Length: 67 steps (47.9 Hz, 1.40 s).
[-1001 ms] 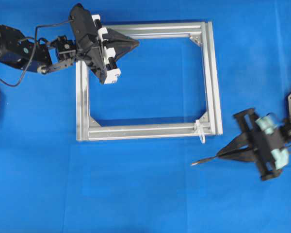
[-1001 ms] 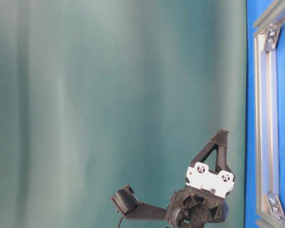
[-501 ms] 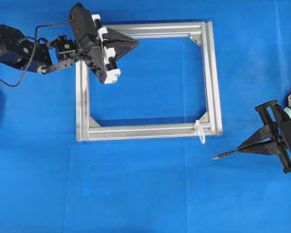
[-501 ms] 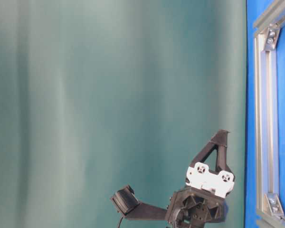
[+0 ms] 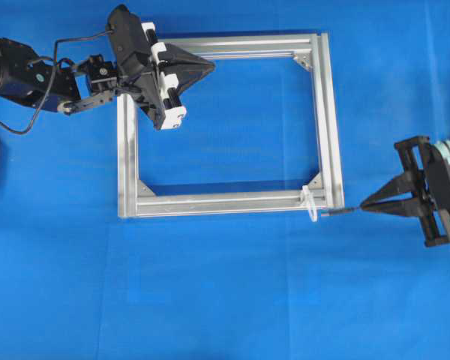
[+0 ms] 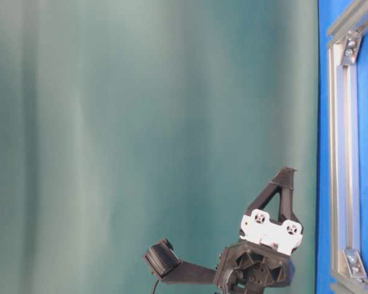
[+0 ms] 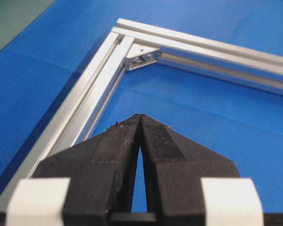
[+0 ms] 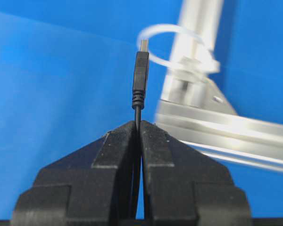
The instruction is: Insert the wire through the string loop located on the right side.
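Note:
Next, my right gripper moves the wire's metal tip over to the loop's opening (image 8: 173, 45) before pushing it through, because the metal tip points at the edge of the string loop (image 8: 142, 36).
A short black wire (image 5: 337, 212) with a plug tip sticks out of my right gripper (image 5: 362, 207), which is shut on it at the right of the table. In the right wrist view the wire (image 8: 140, 80) points straight ahead from the gripper (image 8: 137, 123), and its metal tip sits at the whitish string loop (image 8: 172, 47). From overhead the string loop (image 5: 310, 202) hangs off the silver frame's (image 5: 225, 201) front right corner, with the plug tip just beside it. My left gripper (image 5: 210, 67) is shut and empty above the frame's back left corner, and its gripper (image 7: 140, 117) hovers over blue cloth.
The silver frame (image 7: 89, 99) lies flat on the blue table cover, with grey corner brackets (image 7: 142, 55) inside its corners. In the table-level view the left arm (image 6: 264, 251) stands beside the frame rail (image 6: 346, 153). Open blue cloth lies in front of the frame.
My right gripper has swung from low and left of its base to the right, then up toward the frame, bringing the wire's tip from open cloth to the string loop. The left arm stayed still.

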Tool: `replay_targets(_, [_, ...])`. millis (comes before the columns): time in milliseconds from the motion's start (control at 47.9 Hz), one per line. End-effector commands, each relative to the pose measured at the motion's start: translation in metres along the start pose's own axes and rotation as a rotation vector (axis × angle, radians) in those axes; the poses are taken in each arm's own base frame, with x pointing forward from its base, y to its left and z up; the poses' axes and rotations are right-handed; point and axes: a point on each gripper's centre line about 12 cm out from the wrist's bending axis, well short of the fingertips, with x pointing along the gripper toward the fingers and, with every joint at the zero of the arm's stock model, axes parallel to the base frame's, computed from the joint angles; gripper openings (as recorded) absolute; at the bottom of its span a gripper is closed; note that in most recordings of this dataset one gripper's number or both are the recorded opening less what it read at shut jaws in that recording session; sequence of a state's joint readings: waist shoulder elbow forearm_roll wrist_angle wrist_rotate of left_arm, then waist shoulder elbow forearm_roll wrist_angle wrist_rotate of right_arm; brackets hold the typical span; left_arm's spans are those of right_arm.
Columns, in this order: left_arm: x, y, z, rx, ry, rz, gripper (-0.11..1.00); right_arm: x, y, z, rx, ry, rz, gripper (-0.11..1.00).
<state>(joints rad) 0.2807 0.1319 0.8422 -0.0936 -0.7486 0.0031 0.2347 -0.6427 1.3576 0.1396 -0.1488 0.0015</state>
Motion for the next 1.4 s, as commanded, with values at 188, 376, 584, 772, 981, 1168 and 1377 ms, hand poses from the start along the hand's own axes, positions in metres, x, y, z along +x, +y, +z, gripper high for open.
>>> replay_targets(188, [-0.0022,-0.0009,0.013,0.002,-0.04,-0.004,0.0,0.0,-0.0106,0.0014,0.022,-0.007,-0.046,-0.03])
replay_targets(376, [-0.0019,-0.0004,0.0136,0.001,-0.041,-0.003,0.0,0.0,-0.0106,0.0014,0.024,-0.007,-0.046,-0.03])
replay_targets(584, [-0.0019,-0.0004,0.0136,0.001,-0.041,-0.003,0.0,0.0,-0.0109,0.0016,0.024,-0.009,-0.047,-0.03])
replay_targets(772, [-0.0021,-0.0004,0.0141,0.001,-0.043,-0.003,0.0,0.0001,-0.0105,0.0026,0.023,-0.013,-0.046,-0.03])
replay_targets(981, [-0.0019,-0.0004,0.0136,0.001,-0.041,-0.003,0.0,0.0001,-0.0105,0.0026,0.023,-0.013,-0.046,-0.03])
replay_targets(1168, [-0.0024,-0.0004,0.0136,0.001,-0.041,-0.003,0.0,0.0001,-0.0105,0.0026,0.022,-0.013,-0.045,-0.03])
replay_targets(1377, [-0.0021,-0.0004,0.0139,0.001,-0.041,-0.003,0.0,0.0001,-0.0105,0.0027,0.022,-0.015,-0.045,-0.03])
